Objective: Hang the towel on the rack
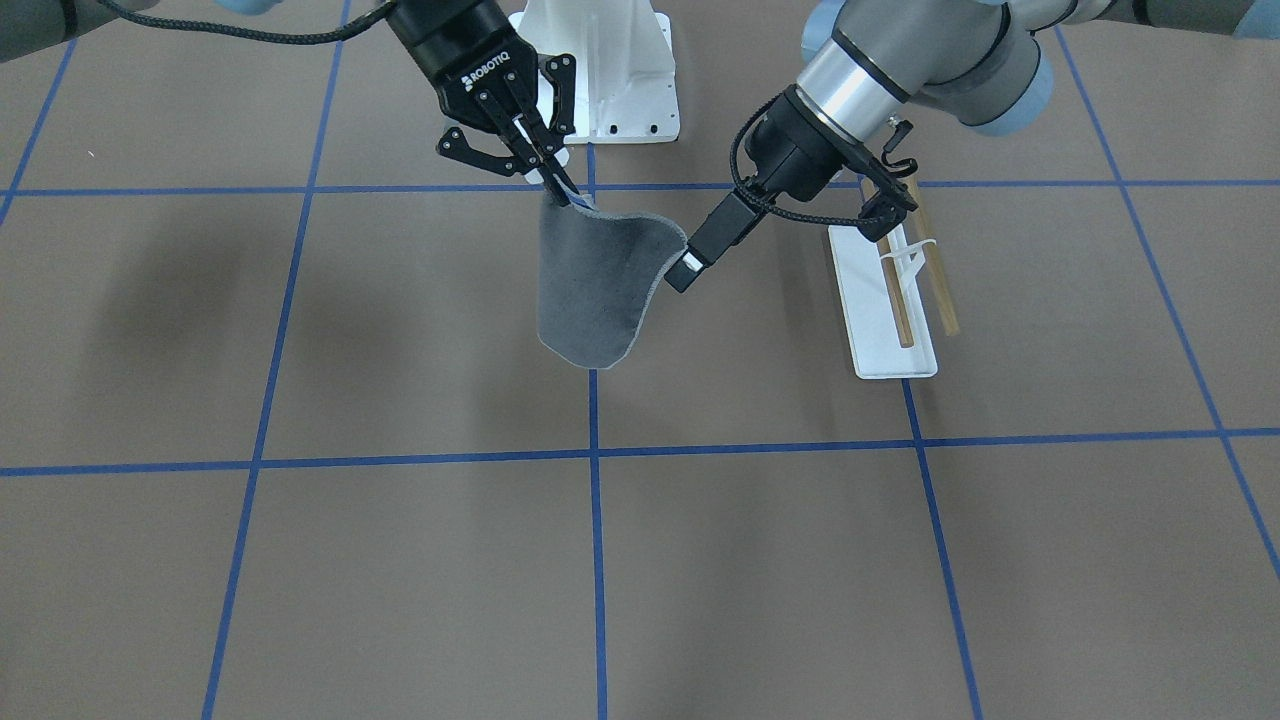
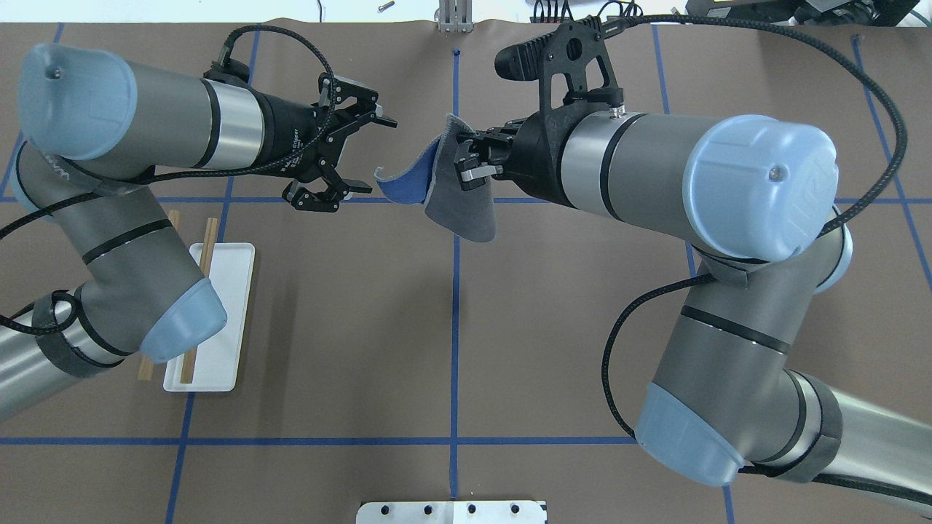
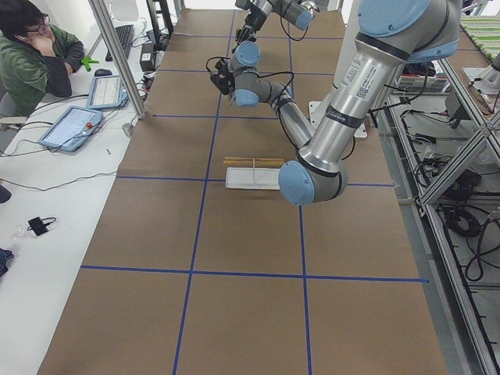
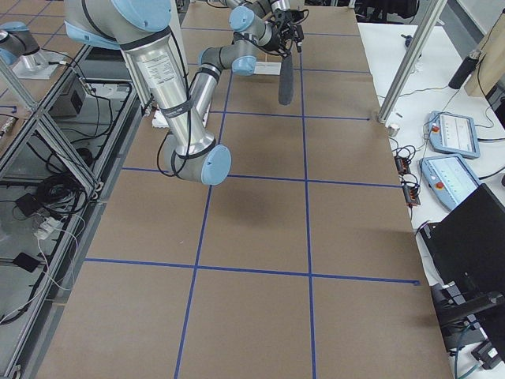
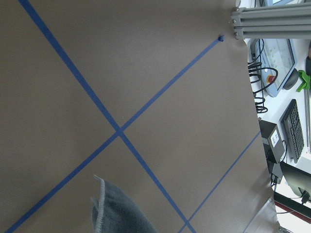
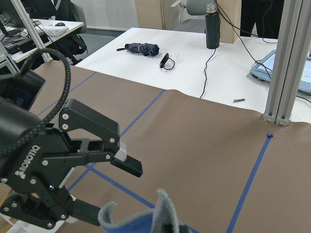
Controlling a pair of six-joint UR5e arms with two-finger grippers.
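Note:
The towel's top edge (image 1: 632, 216) bends limply, so I expect the towel to droop into hanging folds when my left gripper alone carries it by its corner.
The towel (image 2: 460, 207), dark grey with a bright blue other side (image 2: 405, 186), hangs in the air over the table's middle. It also shows in the front view (image 1: 592, 290), the right side view (image 4: 286, 79) and both wrist views (image 5: 116, 211) (image 6: 160, 218). My right gripper (image 2: 463, 157) (image 1: 552, 178) is shut on the towel's top edge. My left gripper (image 2: 364, 154) (image 6: 115, 191) is open, its jaws spread just beside the towel's free corner; one fingertip (image 1: 689, 264) is close to the edge. The rack (image 2: 218, 306) (image 1: 885, 300), a white base with wooden bars, stands under my left arm.
A white mounting plate (image 1: 610, 70) (image 2: 451, 513) sits at the robot's side of the table. An aluminium post (image 6: 284, 63) stands at the far edge. An operator (image 3: 31, 55) sits beside the table with tablets. Blue tape lines cross the brown table.

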